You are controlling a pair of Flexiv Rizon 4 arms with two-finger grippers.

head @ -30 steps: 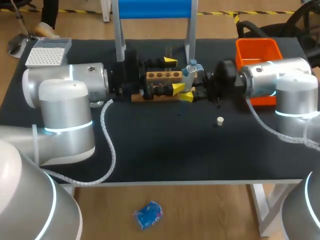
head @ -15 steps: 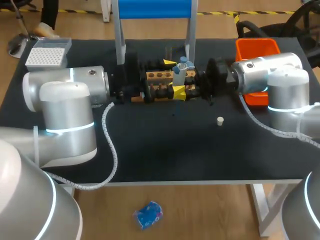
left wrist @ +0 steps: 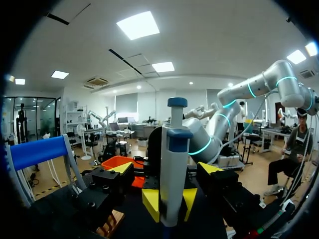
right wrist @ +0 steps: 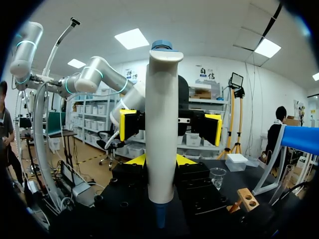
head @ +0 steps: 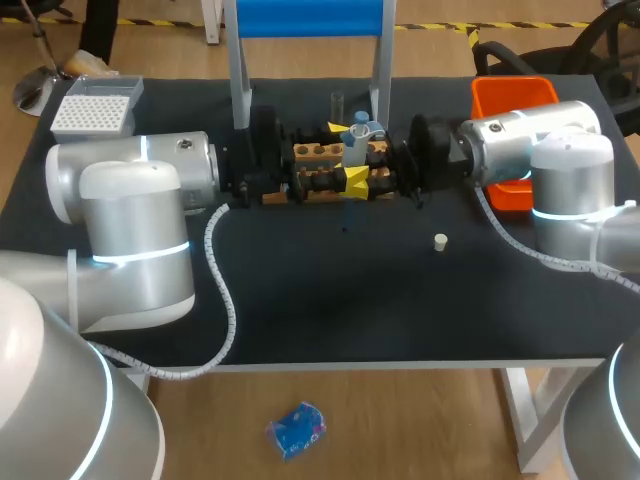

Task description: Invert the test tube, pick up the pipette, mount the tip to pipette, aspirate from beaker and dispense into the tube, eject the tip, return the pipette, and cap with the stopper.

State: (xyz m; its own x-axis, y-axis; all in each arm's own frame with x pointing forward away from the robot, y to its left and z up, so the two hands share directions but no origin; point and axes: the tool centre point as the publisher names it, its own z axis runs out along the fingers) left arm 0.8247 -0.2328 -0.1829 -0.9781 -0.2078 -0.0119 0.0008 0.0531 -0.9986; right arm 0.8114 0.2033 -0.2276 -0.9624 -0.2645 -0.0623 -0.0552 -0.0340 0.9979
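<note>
My gripper will return the white pipette (head: pixel 356 145), and the pipette should hang from the stand because a raised blue bar (head: pixel 310 18) goes across the stand's grey legs.
A white pipette (head: pixel 358 140) with a blue top stands upright over the wooden tube rack (head: pixel 320 152). My right gripper (right wrist: pixel 159 160) is shut on the pipette's (right wrist: pixel 160 124) lower body, its yellow tips pressed to both sides. My left gripper (left wrist: pixel 164 168) faces it from the other side and is open. Its fingers straddle the pipette (left wrist: pixel 172 169) with a gap on each side. In the head view the two grippers meet at the rack, the left gripper (head: pixel 347 153) coming from the left. A small white stopper (head: pixel 440 240) lies alone on the black mat. A glass test tube (head: pixel 337 101) stands at the rack.
A white tip box (head: pixel 92 110) sits at the back left and an orange bin (head: pixel 515 100) at the back right, partly behind my right arm. The blue-topped stand (head: pixel 308 20) rises behind the rack on grey legs. The beaker (right wrist: pixel 218 177) is beside my left arm.
My right arm has carried the pipette leftward and slightly back, bringing it between the left gripper's fingers over the rack. The left arm has stayed in place.
</note>
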